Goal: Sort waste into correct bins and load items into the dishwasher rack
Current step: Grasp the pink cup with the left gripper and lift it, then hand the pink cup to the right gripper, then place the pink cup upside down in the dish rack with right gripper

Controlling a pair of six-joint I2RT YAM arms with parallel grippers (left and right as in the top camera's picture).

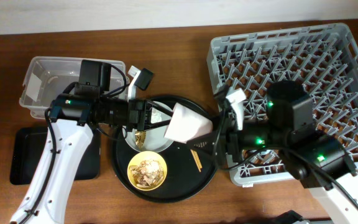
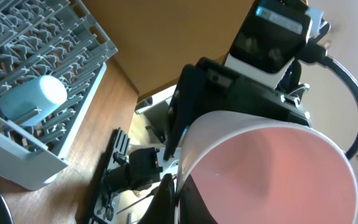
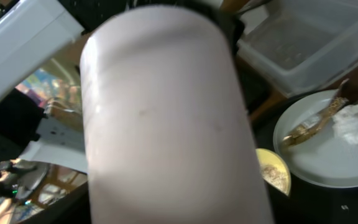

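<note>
I should take the pink cup by its base (image 1: 206,132) with my right gripper and lay it inside the rack, because my left gripper is holding the pink cup's rim (image 1: 174,122) short of the rack.
The pink cup (image 1: 188,122) hangs on its side above the round black tray, between both grippers. My left gripper (image 2: 176,200) is shut on the cup's rim (image 2: 272,171). My right gripper (image 1: 219,134) is at the cup's base. The cup's wall (image 3: 166,124) fills the right wrist view and hides the fingers. The grey plate (image 1: 154,142) holds white tissue (image 3: 356,121) and a gold wrapper (image 3: 316,121). The yellow bowl (image 1: 147,169) holds food scraps. Chopsticks (image 1: 197,160) lie on the round tray. A light-blue cup (image 2: 33,96) lies in the dishwasher rack (image 1: 328,56).
The clear tub (image 1: 42,81) stands at the back left, with the flat black tray (image 1: 23,155) in front of it. The round black tray (image 1: 185,180) sits in the middle, touching the rack's left side. My left arm crosses over the flat tray.
</note>
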